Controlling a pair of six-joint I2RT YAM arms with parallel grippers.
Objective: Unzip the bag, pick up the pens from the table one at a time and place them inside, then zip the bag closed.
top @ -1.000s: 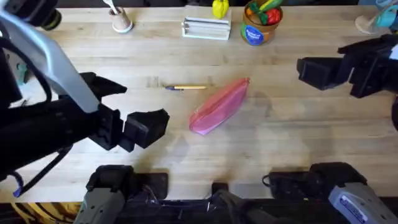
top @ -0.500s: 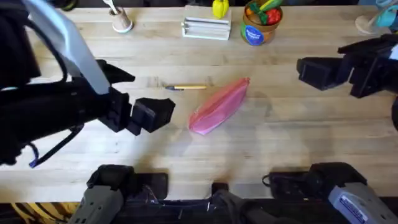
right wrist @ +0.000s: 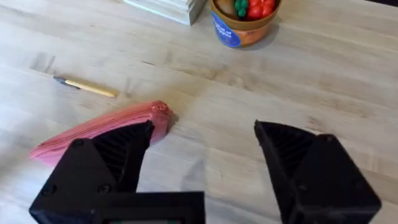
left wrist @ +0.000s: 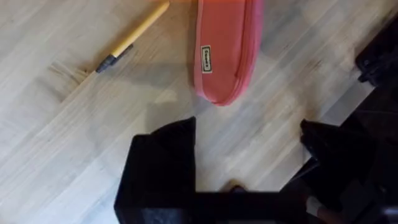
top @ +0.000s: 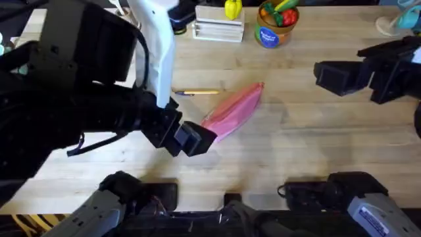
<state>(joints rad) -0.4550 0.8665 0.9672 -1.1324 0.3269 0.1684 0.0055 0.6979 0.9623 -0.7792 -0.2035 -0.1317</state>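
Observation:
I expect the zipper [left wrist: 249,51] to open toward the bag's near end when I pull, starting from the pink bag's far tip [top: 261,84], because the zipper pull sits there.
The pink bag [top: 235,108] lies slanted in the middle of the table [top: 296,145], its zipper shut along its length. Its near, rounded end [left wrist: 225,50] is just ahead of my left gripper [left wrist: 249,155], which hovers open above the wood with nothing between its fingers. In the overhead view the left gripper [top: 194,138] sits at the bag's lower-left tip. One pen [top: 197,93], tan with a dark end, lies just behind the bag's left part [left wrist: 134,37]. My right gripper [top: 335,78] is open far to the right, facing the bag [right wrist: 124,118] and the pen [right wrist: 87,87].
A blue-labelled tub of toy fruit [top: 270,29] and a white stack [top: 217,29] stand along the back edge, with a yellow item [top: 232,8] between them. The left arm looms large over the table's left half.
The left arm has swung right and toward the front, bringing its gripper from the left of the table to the bag's near end. The right arm, bag and pen have not moved.

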